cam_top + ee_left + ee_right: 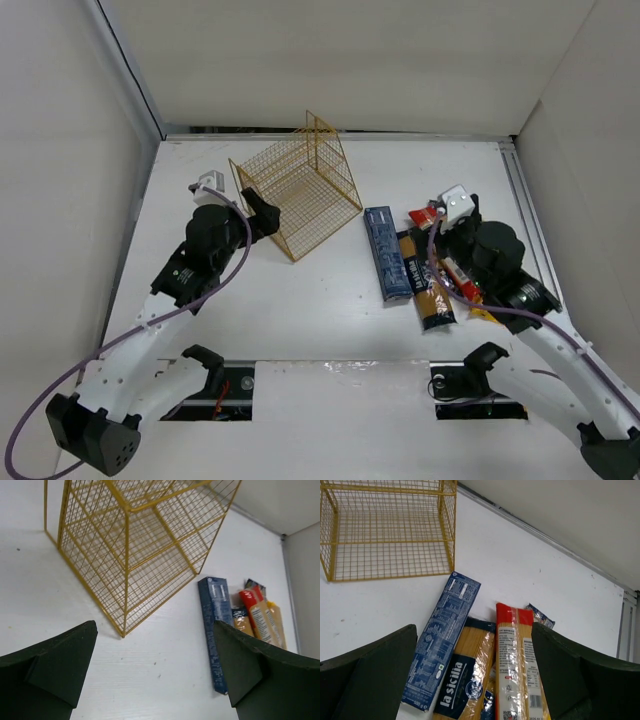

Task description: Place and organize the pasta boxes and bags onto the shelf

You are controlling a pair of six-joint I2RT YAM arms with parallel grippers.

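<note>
The dark-blue box [441,641] lies uncovered but still too far left to be centred between the open fingers of the robot's right gripper, so the robot should go on moving toward the box [387,250] before the fingers close.
The gold wire shelf [297,195] lies tilted on the table at the back middle; it also shows in the left wrist view [140,545] and the right wrist view [390,530]. It holds nothing. The dark-blue box [387,252] lies to its right, next to a brown-black spaghetti bag [428,290] and a yellow bag with a red end [517,665]. My left gripper [262,215] is open and empty beside the shelf's left corner. My right gripper [445,228] is open and empty, hovering above the packs [465,680].
White walls enclose the table on the left, back and right. A metal rail [525,210] runs along the right edge. A further dark-blue pack end [540,616] peeks out behind the red-ended bag.
</note>
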